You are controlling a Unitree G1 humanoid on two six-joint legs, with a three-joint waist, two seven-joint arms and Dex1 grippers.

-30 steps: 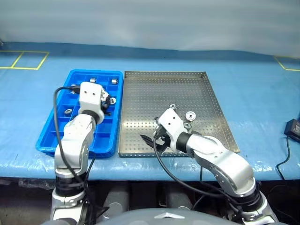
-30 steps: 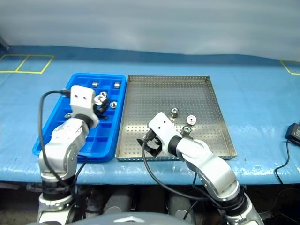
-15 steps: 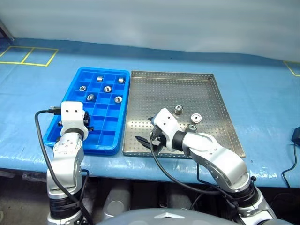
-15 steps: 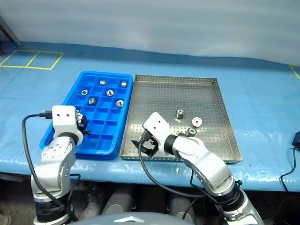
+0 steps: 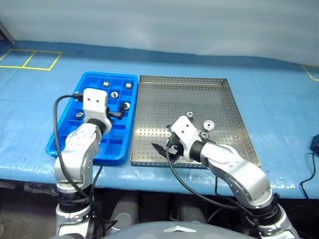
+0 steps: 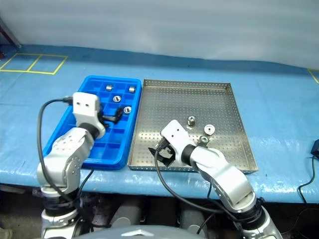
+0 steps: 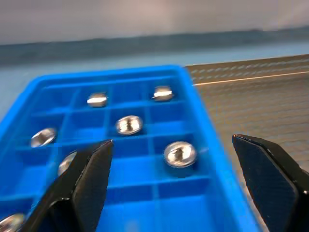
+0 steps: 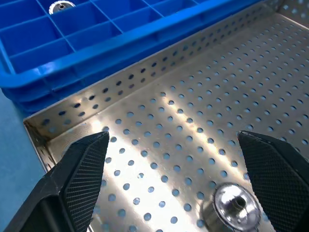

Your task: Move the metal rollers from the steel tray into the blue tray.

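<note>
The steel tray (image 8: 161,150) is clear up to the roller (image 8: 232,208) by my right gripper, so my open left gripper keeps moving there until its fingers are around that roller.
The blue tray (image 5: 115,148) lies left of the steel tray (image 5: 199,94), their long sides touching. Several metal rollers (image 7: 128,124) sit in the blue tray's far compartments. Three more rollers (image 5: 190,115) stand in the steel tray's near right part. My left gripper (image 5: 117,114) hovers open over the blue tray's middle with nothing between its fingers (image 7: 89,186). Low over the steel tray's near left corner, my right gripper (image 5: 162,149) is open and empty. One roller (image 8: 233,205) lies just beyond its fingers (image 8: 79,179).
Both trays rest on a blue-covered table (image 5: 279,94) whose front edge runs just below them. Yellow tape squares (image 5: 30,59) mark the far left. A dark device with a cable (image 5: 315,144) sits at the right edge.
The left gripper has opened. Half a second ago it was over the blue tray's near left part; now it is farther in and to the right. The right gripper has stayed open.
</note>
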